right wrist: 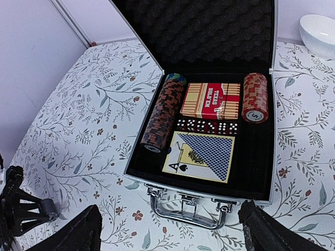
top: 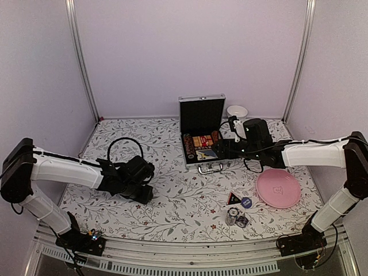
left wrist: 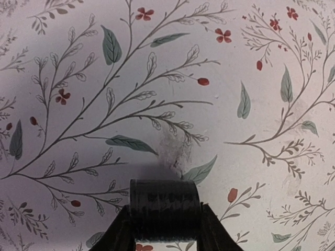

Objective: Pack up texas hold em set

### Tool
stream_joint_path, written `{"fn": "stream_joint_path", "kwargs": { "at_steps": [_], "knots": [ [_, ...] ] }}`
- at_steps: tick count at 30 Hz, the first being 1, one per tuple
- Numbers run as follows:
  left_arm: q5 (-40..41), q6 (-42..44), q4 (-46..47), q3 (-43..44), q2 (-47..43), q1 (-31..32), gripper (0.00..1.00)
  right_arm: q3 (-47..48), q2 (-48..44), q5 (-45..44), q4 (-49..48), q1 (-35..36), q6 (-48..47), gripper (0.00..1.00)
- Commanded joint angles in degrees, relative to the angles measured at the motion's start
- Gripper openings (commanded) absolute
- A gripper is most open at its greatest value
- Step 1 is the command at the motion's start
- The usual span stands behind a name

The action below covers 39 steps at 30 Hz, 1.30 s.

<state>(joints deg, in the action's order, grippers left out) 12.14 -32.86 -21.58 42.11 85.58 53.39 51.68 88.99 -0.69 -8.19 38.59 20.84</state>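
I should take over the dark chip stack with my right gripper and bring it to the black tray, because my left gripper is holding the stack far away from the silver case.
The silver case stands open at the back centre, lid upright. In the right wrist view its black tray holds a long dark chip stack, a red card deck, a short red chip stack, a row of dice and a blue card deck. My right gripper is open wide, just in front of the metal handle. My left gripper is shut on a dark chip stack, low over the cloth left of centre.
A black triangle, a blue disc and two small chip stacks lie at the front right. A pink plate sits beside them. A white bowl stands right of the case lid.
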Motion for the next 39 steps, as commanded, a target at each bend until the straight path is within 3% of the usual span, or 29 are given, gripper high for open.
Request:
{"fn": "stream_joint_path", "kwargs": {
  "at_steps": [1, 7, 12, 16, 21, 27, 39],
  "knots": [
    [2.83, 0.41, -0.46, 1.19, 0.65, 1.81, 0.24, 1.74, 0.33, 3.41, 0.28, -0.31, 0.65, 0.93],
    [4.65, 9.25, 13.23, 1.49, -3.22, 2.95, 0.19, 9.46, 0.63, 11.57, 11.86, -0.79, 1.75, 0.91],
    [-0.88, 22.90, 36.60, -2.24, -6.09, 3.83, 0.19, 15.26, 1.93, 25.27, 20.26, -0.79, 2.85, 0.88],
    [-3.74, 33.37, 52.99, -4.44, -4.63, 5.10, 0.17, 16.10, 2.33, 34.00, 21.50, -0.67, 6.30, 0.86],
    [-3.19, 38.19, 60.69, -4.25, -1.08, 5.89, 0.15, 15.98, 2.79, 39.10, 21.55, 1.61, 11.05, 0.85],
    [-1.31, 40.58, 67.95, -6.07, 1.60, 8.76, 0.15, 17.22, 5.13, 38.92, 21.19, 4.00, 13.83, 0.73],
    [-1.60, 42.21, 70.98, -7.67, 2.14, 10.56, 0.15, 23.20, 10.62, 43.60, 21.13, 5.76, 10.74, 0.61]
  ]
}}
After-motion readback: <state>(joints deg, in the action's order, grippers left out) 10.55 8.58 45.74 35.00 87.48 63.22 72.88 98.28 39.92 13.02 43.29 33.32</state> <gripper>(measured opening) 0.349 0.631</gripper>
